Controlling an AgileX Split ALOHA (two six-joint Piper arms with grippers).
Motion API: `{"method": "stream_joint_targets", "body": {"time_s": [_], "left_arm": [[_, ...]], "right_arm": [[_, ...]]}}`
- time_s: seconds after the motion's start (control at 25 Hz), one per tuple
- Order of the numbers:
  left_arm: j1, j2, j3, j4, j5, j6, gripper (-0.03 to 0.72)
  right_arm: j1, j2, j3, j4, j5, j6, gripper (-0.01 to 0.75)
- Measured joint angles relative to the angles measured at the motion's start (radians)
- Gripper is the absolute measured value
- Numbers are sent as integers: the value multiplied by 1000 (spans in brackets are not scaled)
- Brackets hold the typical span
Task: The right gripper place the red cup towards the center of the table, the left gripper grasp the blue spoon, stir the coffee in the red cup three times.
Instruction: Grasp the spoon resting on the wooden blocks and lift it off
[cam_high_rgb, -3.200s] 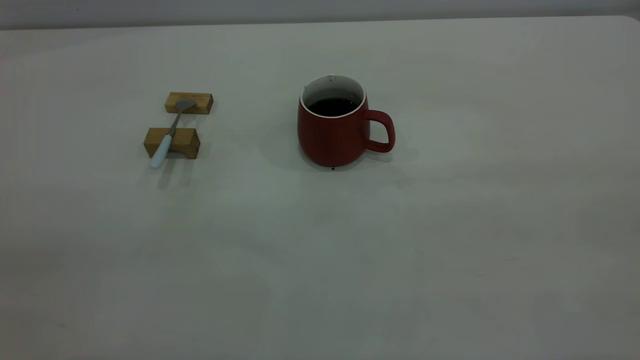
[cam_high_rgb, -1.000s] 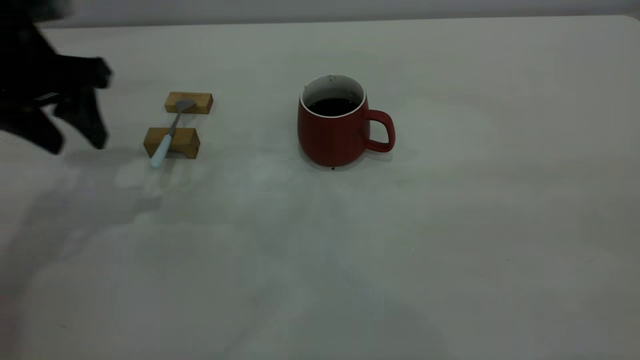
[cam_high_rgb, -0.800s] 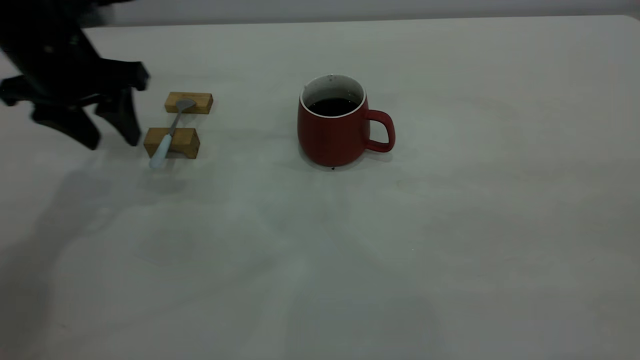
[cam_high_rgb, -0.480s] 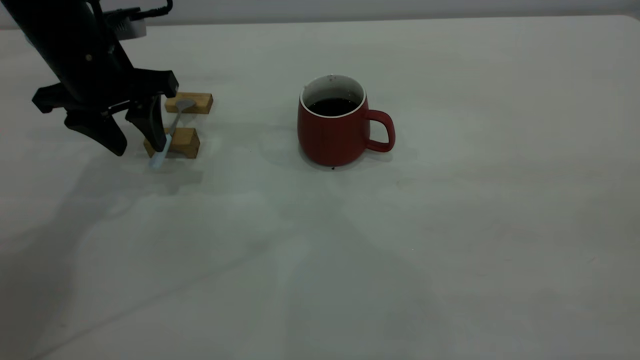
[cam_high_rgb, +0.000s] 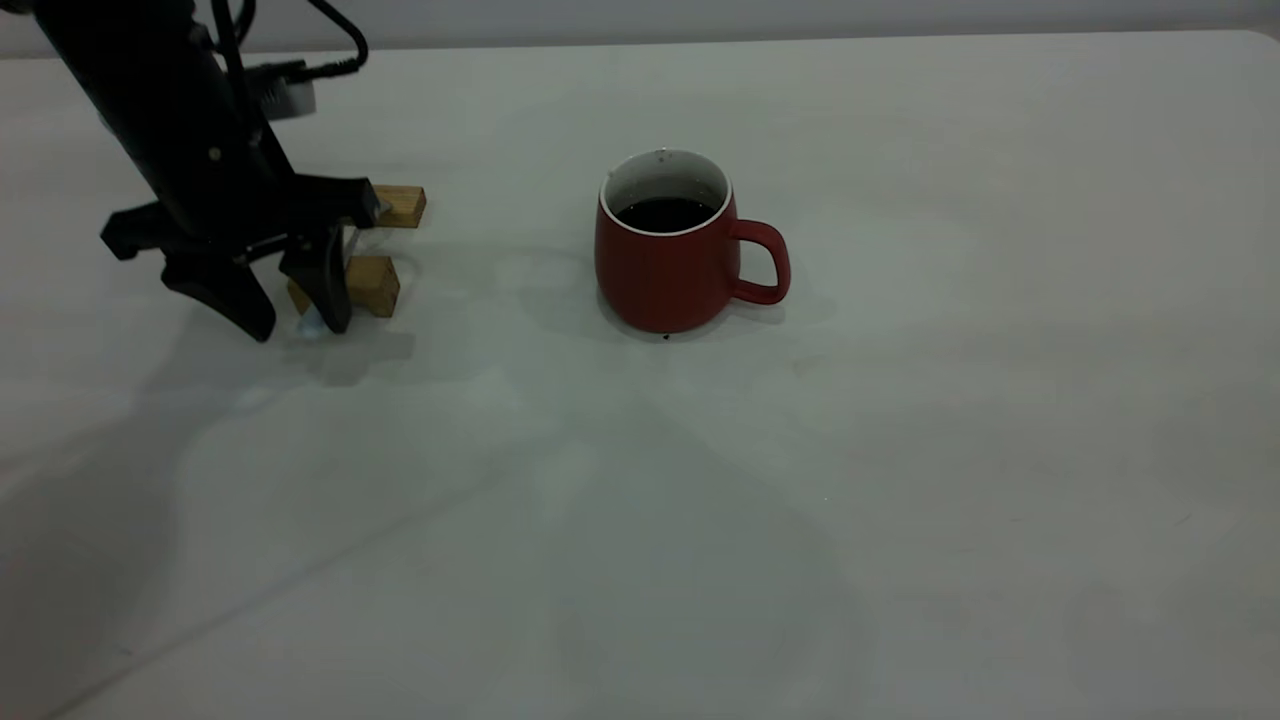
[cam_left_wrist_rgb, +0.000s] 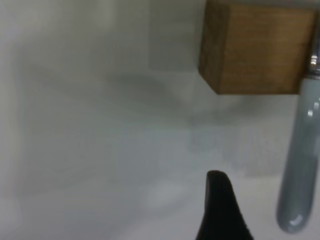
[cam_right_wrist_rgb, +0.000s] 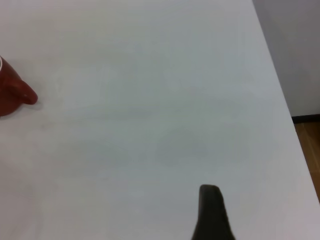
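My gripper will lower the blue spoon to stir, and its handle (cam_high_rgb: 312, 322) should stay above the red cup's rim because the spoon reaches across both wooden blocks (cam_high_rgb: 374, 287).
The red cup (cam_high_rgb: 665, 260) stands upright near the table's (cam_high_rgb: 900, 450) middle, handle to the right, with dark coffee (cam_high_rgb: 665, 212) inside. The blue spoon (cam_high_rgb: 310, 322) lies across two wooden blocks; its pale handle end and bits of its metal neck and head show in the exterior view. My left gripper (cam_high_rgb: 295, 318) hangs open, its fingers on either side of that handle end, just above the table. In the left wrist view the spoon handle (cam_left_wrist_rgb: 299, 165) sticks out past the near block (cam_left_wrist_rgb: 255, 50), beside one dark fingertip (cam_left_wrist_rgb: 220, 200). The right gripper is outside the exterior view; one finger (cam_right_wrist_rgb: 210, 212) hovers over bare table, far from the cup (cam_right_wrist_rgb: 12, 92).
Two tan wooden blocks, the near one (cam_high_rgb: 375, 283) and the far one (cam_high_rgb: 402, 205), sit right behind the left gripper. A cable and a white camera box (cam_high_rgb: 285, 95) ride on the left arm. The table's right edge (cam_right_wrist_rgb: 280, 100) shows in the right wrist view.
The left arm came in from the left edge, moved right and down, and now straddles the spoon's handle end with open fingers. Cup, spoon and blocks have not moved.
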Motion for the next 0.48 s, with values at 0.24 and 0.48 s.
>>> {"method": "stream_joint_targets", "body": {"time_s": [0.24, 0.48], "left_arm": [[0, 35, -5, 0, -6, -1, 510], [0, 38, -11, 0, -29, -2, 421]], "right_arm": [[0, 0, 0, 0, 0, 0, 582], [0, 0, 0, 0, 0, 0, 582]]}}
